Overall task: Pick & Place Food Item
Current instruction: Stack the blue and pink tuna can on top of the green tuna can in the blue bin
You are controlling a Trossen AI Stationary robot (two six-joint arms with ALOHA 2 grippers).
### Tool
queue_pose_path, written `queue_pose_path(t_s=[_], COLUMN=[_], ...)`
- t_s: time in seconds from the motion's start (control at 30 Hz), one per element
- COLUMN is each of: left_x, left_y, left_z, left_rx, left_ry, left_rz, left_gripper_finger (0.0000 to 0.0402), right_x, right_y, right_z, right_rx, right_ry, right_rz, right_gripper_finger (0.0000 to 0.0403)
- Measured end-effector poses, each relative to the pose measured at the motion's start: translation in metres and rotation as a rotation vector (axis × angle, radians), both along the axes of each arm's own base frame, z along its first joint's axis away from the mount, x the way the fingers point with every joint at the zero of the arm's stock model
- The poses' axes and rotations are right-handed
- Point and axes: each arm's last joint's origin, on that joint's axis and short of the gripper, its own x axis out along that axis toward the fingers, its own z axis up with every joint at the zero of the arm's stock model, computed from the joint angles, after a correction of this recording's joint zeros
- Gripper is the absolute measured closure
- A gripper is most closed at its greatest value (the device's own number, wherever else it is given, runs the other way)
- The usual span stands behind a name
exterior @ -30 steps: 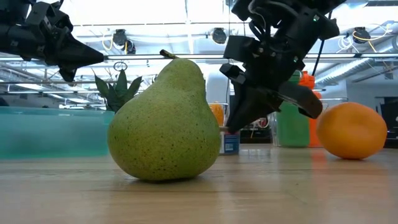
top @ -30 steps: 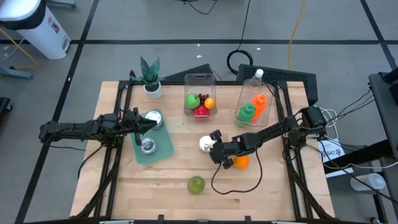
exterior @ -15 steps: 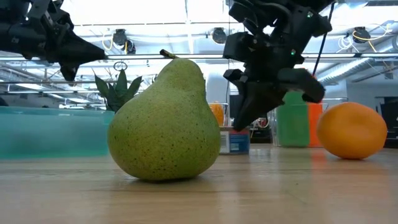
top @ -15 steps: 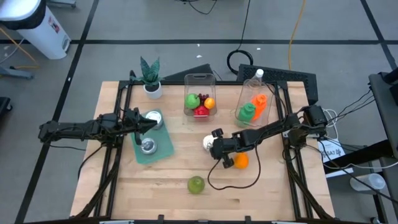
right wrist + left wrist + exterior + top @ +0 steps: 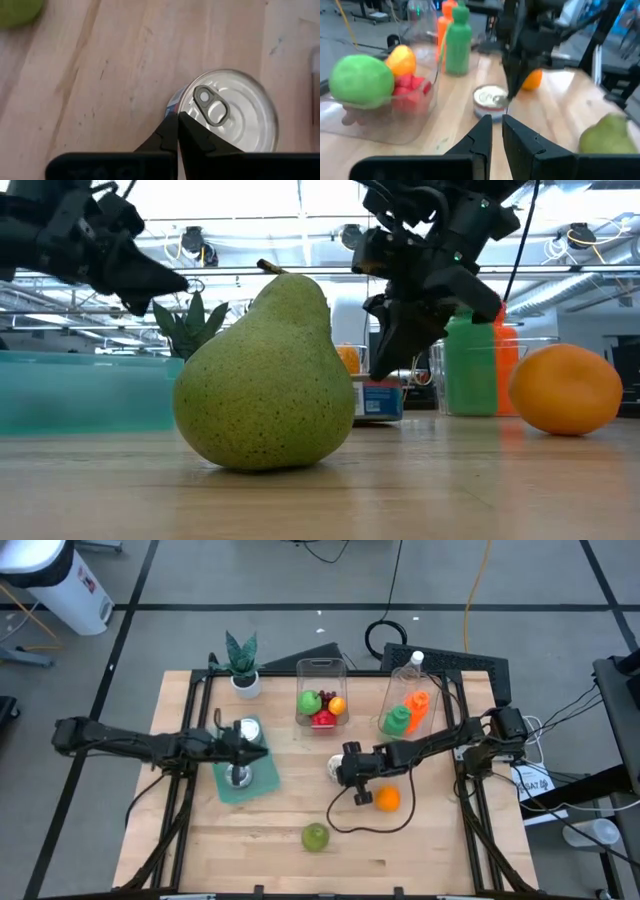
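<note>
The teal tray point(image 5: 264, 778) is under the robot's left gripper, far from the robot's right gripper at the can, so the robot should lift the can point(image 5: 334, 764) and pass it over.
A silver-topped can point(image 5: 333, 769) hangs just above the wooden table, right of a teal tray point(image 5: 262, 781), held by its rim in my right gripper. A green pear point(image 5: 316, 836) and an orange point(image 5: 388, 799) rest on the table nearer the front. My right gripper point(image 5: 177, 115) is shut and slants down, its tips at the can's top rim point(image 5: 186, 98), as the left wrist view also shows for the can point(image 5: 489, 95). My left gripper point(image 5: 262, 751) is shut and nearly level above the tray, pointing at the can. My right gripper's shut fingertips point(image 5: 170, 126) stand at the can's top rim beside the pull tab point(image 5: 210, 105), coming down at a slant from the table's right. Whether they touch the rim I cannot tell. The can is lifted just off the table.
The tray holds two more cans point(image 5: 238, 776) point(image 5: 247, 730). At the back stand a clear bin of fruit point(image 5: 322, 705), a clear bin with green and orange bottles point(image 5: 404, 712) and a potted plant point(image 5: 241, 665). Bare wood lies along the near edge.
My left gripper has gone toward the table's right, out over the teal tray, and dipped a little. My right gripper has risen slightly and rolled, its tips staying at the can's top. The pear and orange have stayed put.
</note>
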Motion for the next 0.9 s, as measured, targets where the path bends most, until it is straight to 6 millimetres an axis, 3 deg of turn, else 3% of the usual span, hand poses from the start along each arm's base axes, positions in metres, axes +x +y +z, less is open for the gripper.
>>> queue_pose_path(t_s=[0.2, 0.33, 0.5, 0.63, 0.9], left_x=[0.021, 0.042, 0.071, 0.089, 0.109], left_y=[-0.003, -0.014, -0.030, -0.038, -0.036], left_z=[0.007, 0.010, 0.006, -0.005, -0.028], left_rx=[0.012, 0.096, 0.265, 0.378, 0.492], left_ry=[0.062, 0.149, 0.207, 0.159, 0.128], left_rz=[-0.021, -0.049, -0.115, -0.180, -0.185], left_gripper_finger=[0.0352, 0.0329, 0.0262, 0.0194, 0.0072], right_x=[0.001, 0.002, 0.004, 0.002, -0.002], right_y=[-0.007, -0.010, -0.013, -0.014, -0.020], right_z=[0.001, 0.002, 0.006, 0.015, 0.028], right_rx=[0.066, 0.126, 0.198, 0.226, 0.321], right_ry=[-0.006, -0.008, -0.033, -0.056, -0.080], right_rz=[-0.065, -0.095, -0.101, -0.120, -0.171], right_gripper_finger=[0.0402, 0.0402, 0.0402, 0.0402, 0.0402])
